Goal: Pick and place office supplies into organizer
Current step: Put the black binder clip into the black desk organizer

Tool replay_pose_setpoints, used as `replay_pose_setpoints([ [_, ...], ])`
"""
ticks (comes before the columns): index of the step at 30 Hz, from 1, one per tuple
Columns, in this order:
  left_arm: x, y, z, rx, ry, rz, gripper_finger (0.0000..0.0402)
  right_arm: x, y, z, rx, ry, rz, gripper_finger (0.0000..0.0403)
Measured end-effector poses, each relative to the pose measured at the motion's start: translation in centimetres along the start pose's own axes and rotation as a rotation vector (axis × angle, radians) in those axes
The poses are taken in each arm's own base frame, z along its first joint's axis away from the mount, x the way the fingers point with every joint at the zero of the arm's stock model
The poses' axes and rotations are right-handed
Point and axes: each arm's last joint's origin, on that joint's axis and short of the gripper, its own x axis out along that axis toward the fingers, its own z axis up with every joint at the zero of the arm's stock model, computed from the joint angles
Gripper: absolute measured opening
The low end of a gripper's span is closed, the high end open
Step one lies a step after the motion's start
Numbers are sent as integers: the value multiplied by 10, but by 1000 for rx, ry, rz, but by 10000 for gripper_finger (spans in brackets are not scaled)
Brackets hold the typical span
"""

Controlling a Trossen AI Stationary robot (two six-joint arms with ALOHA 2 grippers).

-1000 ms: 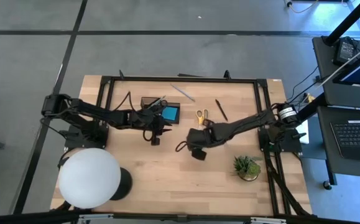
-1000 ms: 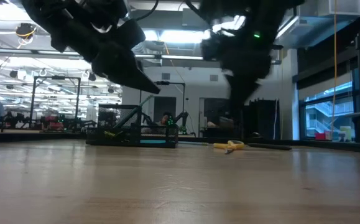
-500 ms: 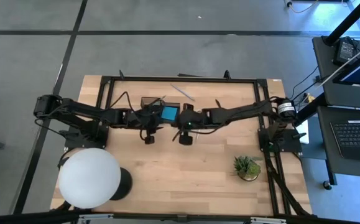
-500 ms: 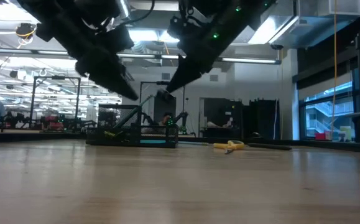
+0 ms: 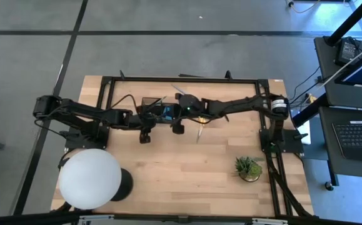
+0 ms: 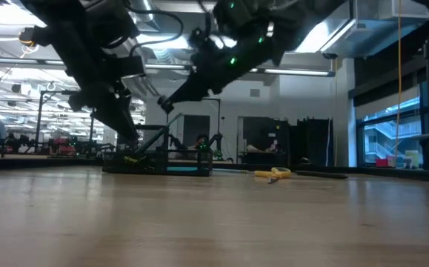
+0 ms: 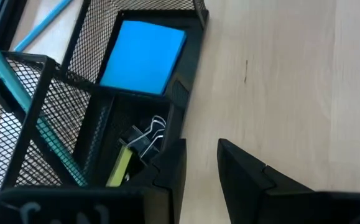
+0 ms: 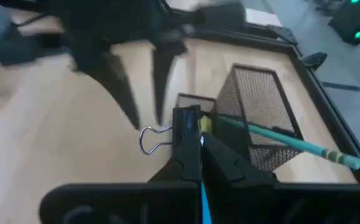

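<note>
The compartment with the yellow-green piece (image 7: 135,127) is open under the pinched binder clip (image 8: 186,122), so my right gripper should keep lowering the clip until it sits within its sides.
The black mesh organizer (image 5: 157,107) stands at the table's far middle and holds a blue note pad (image 7: 143,57), a black clip (image 7: 146,140), a yellow-green piece (image 7: 119,168) and a teal pencil (image 8: 273,134). My right gripper (image 8: 198,146) hangs above the organizer's right part (image 5: 172,114), shut on a small black binder clip (image 8: 186,124). My left gripper (image 7: 201,165) is open and has nothing between its fingers. It hovers by the organizer's near wall (image 5: 150,122). Yellow-handled scissors (image 6: 273,174) lie on the table to the organizer's right. My right gripper pinches the binder clip's black body (image 8: 187,129) between its two fingertips. The fingers slant down from the table's right side. The clip is lifted clear above the organizer, and one wire handle (image 8: 151,140) sticks out sideways.
A grey pen (image 5: 184,92) lies near the far edge. A black metal frame (image 5: 181,80) borders the work area. A big white globe lamp (image 5: 89,178) stands at the near left and a small potted plant (image 5: 248,167) at the near right.
My right gripper has carried the clip from the middle of the table toward the far left, to above the organizer. It has tipped from pointing down to a shallow slant. My left gripper has drawn back a little toward the left edge and tipped steeper.
</note>
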Motion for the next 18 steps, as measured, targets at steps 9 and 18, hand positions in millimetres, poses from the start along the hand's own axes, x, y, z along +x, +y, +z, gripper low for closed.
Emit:
replay_pose_setpoints([
  [9, -9, 2, 1, -10, -32, -44, 86, 30, -7, -22, 65, -64, -38, 3],
  [18, -11, 2, 1, -10, -36, -38, 86, 50, -4, -37, 111, -89, -43, 3],
])
